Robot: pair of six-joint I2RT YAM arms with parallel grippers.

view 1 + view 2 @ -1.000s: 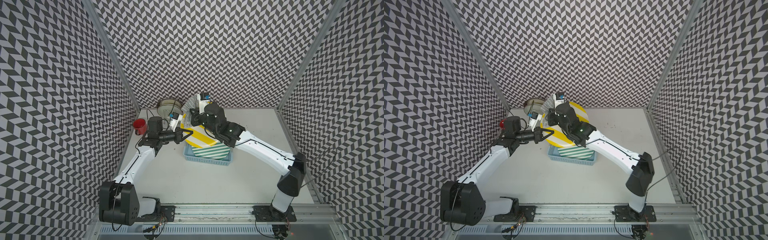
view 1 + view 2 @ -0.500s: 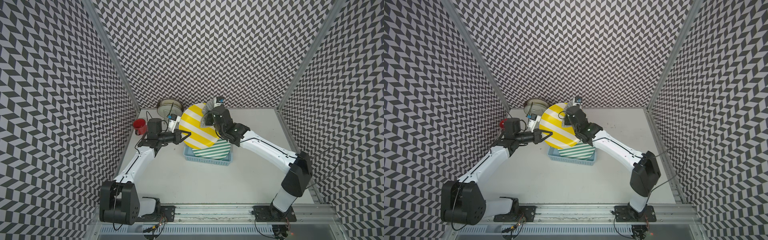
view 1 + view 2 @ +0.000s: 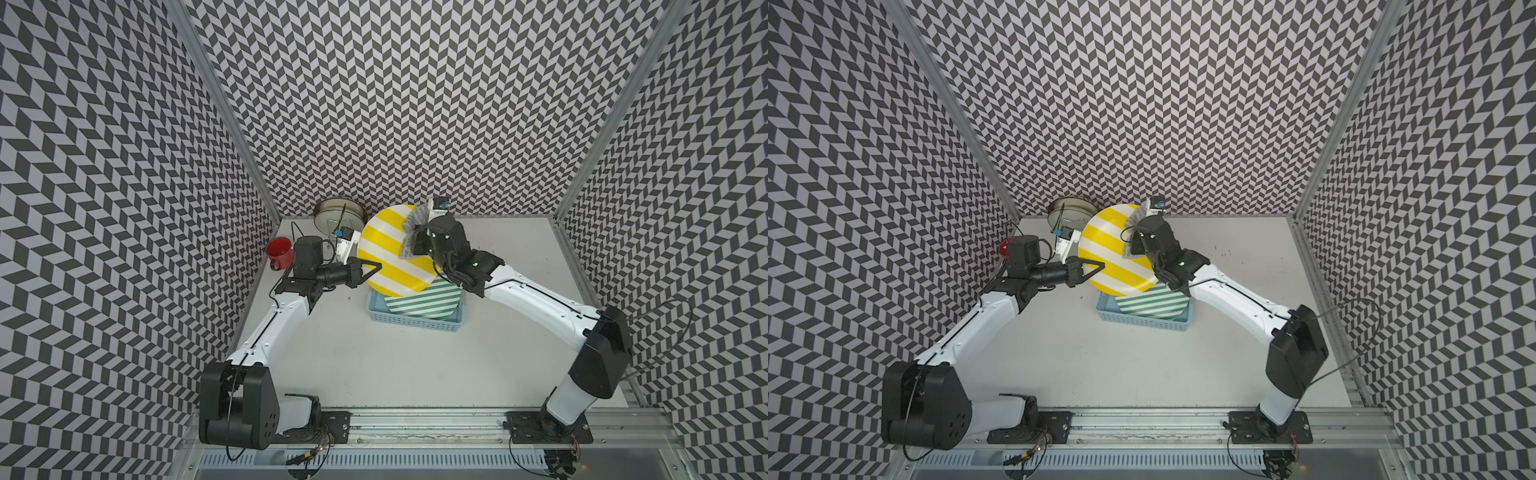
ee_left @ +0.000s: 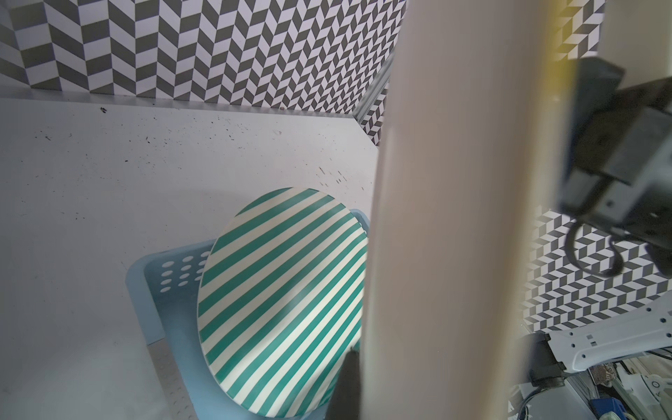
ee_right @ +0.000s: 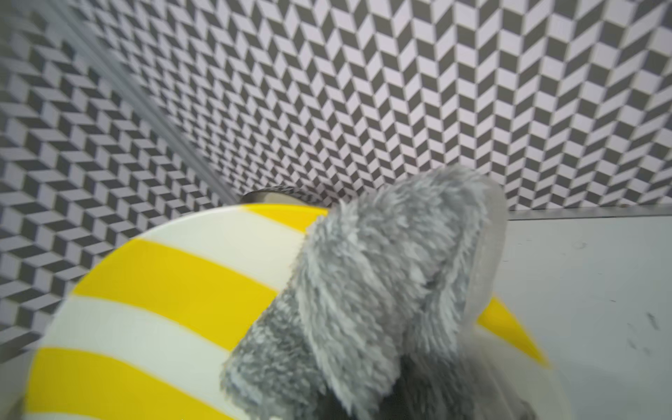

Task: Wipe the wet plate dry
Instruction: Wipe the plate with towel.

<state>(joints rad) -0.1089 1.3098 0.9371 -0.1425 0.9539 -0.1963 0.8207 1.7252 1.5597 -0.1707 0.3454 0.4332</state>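
Note:
My right gripper already has the grey cloth at the wet plate's far rim, so it should sweep the cloth back across the plate toward the plate's rim beside my left gripper.
The wet plate, yellow and white striped, is held tilted in the air over the basket, seen in both top views. My left gripper is shut on its left rim. In the left wrist view the plate's cream underside fills the middle, with one dark finger against it. My right gripper is shut on a fluffy grey cloth, which lies against the plate's upper right face. In the right wrist view the cloth covers the fingers and rests on the plate.
A green striped plate leans in a light blue basket just below the held plate. A red mug and a round metal pan stand at the back left, behind my left wrist. Patterned walls close in three sides.
My right gripper has swept the cloth across the plate from its left side to its upper right edge. The plate's striped face now shows more. The left gripper has kept its hold.

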